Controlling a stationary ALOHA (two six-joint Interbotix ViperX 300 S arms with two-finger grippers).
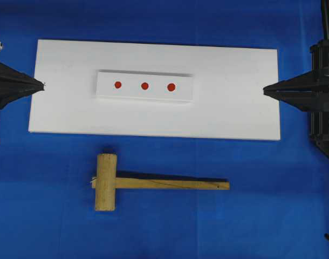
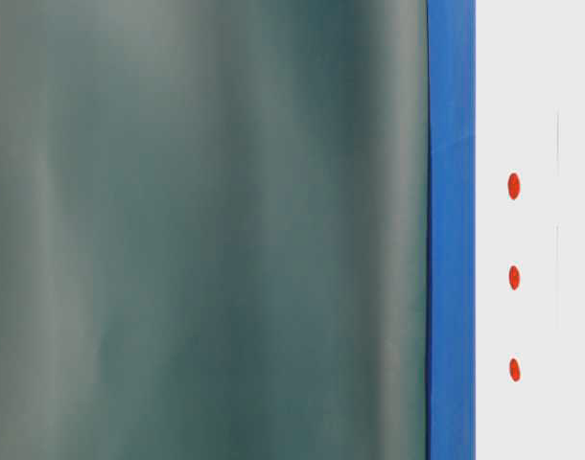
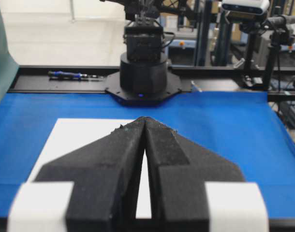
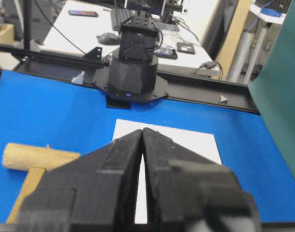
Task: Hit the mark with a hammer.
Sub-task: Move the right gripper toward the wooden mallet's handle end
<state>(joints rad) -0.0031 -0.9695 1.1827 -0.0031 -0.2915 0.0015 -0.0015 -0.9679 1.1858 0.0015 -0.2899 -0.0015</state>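
Observation:
The hammer's handle [image 1: 210, 185] is clear of the white board and points toward my right gripper, so I should go on reaching until my fingers close around its middle [image 1: 167, 184].
The hammer [image 1: 106, 182], a light wooden mallet, lies flat on the blue cloth in front of the white board [image 1: 234, 108], head to the left and handle pointing right; its head [image 4: 36, 157] also shows at the left of the right wrist view. Three red marks [image 1: 144, 86] sit in a row on a small raised white strip [image 1: 183, 91] on the board, and appear again as red marks [image 2: 514, 278] in the table-level view. My left gripper [image 1: 43, 84] is shut and empty at the board's left edge. My right gripper [image 1: 265, 90] is shut and empty at the board's right end.
Blue cloth [image 1: 261, 216] covers the table around the board. A dark green sheet [image 2: 206, 230] fills most of the table-level view. Each wrist view shows the opposite arm's black base [image 3: 142, 72] [image 4: 133, 72] at the far table edge.

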